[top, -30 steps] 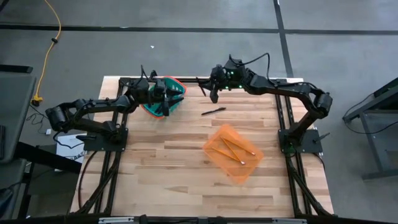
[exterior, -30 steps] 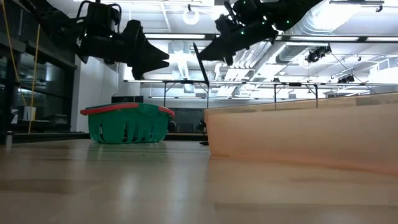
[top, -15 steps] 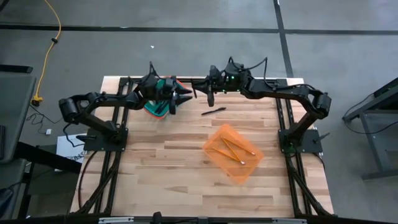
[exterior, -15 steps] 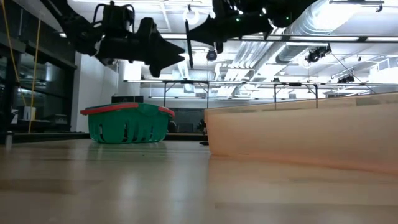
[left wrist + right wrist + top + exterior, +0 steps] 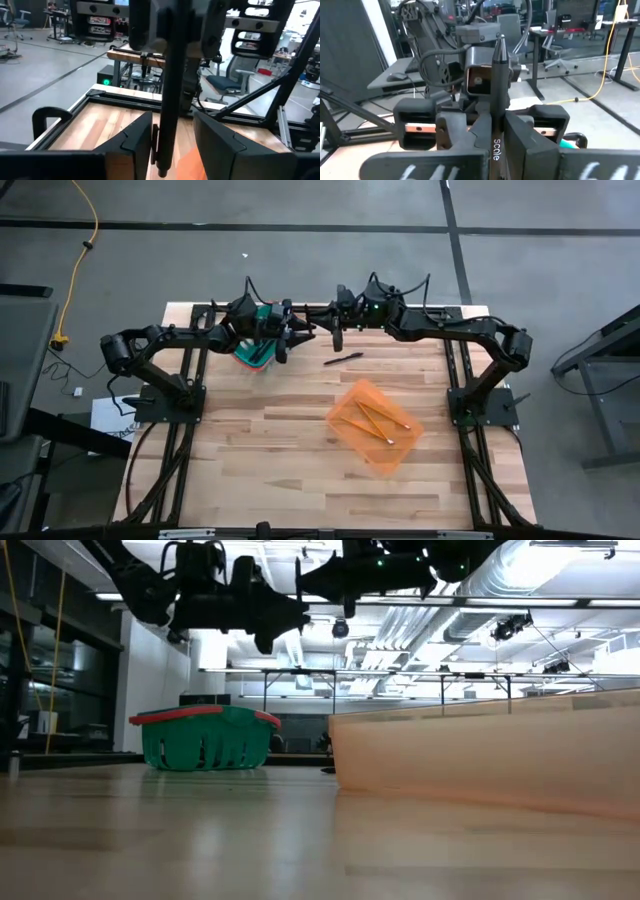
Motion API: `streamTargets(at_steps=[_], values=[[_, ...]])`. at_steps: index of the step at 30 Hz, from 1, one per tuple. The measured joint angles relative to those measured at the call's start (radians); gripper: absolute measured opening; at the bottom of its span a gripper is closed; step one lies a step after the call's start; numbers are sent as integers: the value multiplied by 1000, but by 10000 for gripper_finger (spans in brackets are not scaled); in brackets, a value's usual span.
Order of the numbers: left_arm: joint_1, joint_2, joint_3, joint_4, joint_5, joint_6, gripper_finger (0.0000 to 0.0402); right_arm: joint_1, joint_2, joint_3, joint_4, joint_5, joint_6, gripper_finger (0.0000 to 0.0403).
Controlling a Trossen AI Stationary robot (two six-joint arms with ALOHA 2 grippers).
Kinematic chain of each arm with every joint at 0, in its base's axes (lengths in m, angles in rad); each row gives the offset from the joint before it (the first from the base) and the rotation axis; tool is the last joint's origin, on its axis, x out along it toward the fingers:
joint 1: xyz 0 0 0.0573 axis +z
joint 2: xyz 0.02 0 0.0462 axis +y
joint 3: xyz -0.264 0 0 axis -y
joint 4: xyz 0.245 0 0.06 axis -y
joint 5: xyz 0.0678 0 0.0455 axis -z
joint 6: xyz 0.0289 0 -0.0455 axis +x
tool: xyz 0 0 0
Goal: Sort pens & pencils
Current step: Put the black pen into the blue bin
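Note:
The green basket (image 5: 255, 353) is close to my left gripper, so my right gripper should pass the upright black pen over first and then go for the pen lying flat (image 5: 343, 359).
My right gripper (image 5: 322, 322) is shut on a black pen (image 5: 497, 95) high above the table's far middle. The pen stands upright in the low view (image 5: 300, 585). My left gripper (image 5: 298, 333) is open and faces the right one. Its fingers (image 5: 137, 135) stand on either side of the pen (image 5: 167, 100) with a gap on each side. A second black pen (image 5: 343, 359) lies flat on the table. Orange-yellow pencils (image 5: 378, 423) lie in the orange tray (image 5: 350, 402). The green basket (image 5: 205, 735) stands under the left arm. My right gripper pinches the pen's barrel (image 5: 495, 142) between its two fingers, coming level from the table's right, fingers across the pen. The pen is lifted clear and upright, its pointed end (image 5: 500, 42) sticking out past the fingers.
The green basket (image 5: 255, 352) with a red rim is at the far left of the wood top, mostly under the left arm. The orange tray sits right of centre. Bare wood (image 5: 260, 450) lies toward the near edge.
My left gripper has moved from over the green basket toward the table's right and risen, until its open fingers straddle the pen. My right gripper has lifted the pen and carried it a little toward the left, bringing it from tilted to upright.

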Motion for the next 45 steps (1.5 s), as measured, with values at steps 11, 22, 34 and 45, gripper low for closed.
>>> streamTargets(at_steps=[11, 22, 34, 45], values=[[1, 8, 0, -11, -16, 4, 35, 5, 0, 0, 9, 20, -18, 12], [0, 8, 0, -40, -16, -4, 39, 4, 0, 0, -28, 22, -31, 64], [3, -6, -1, -100, -43, 10, 38, -11, -15, 0, -182, 50, -37, 170], [38, -171, -1, -514, -262, 154, 42, -64, -58, 0, -511, 117, -58, 215]])
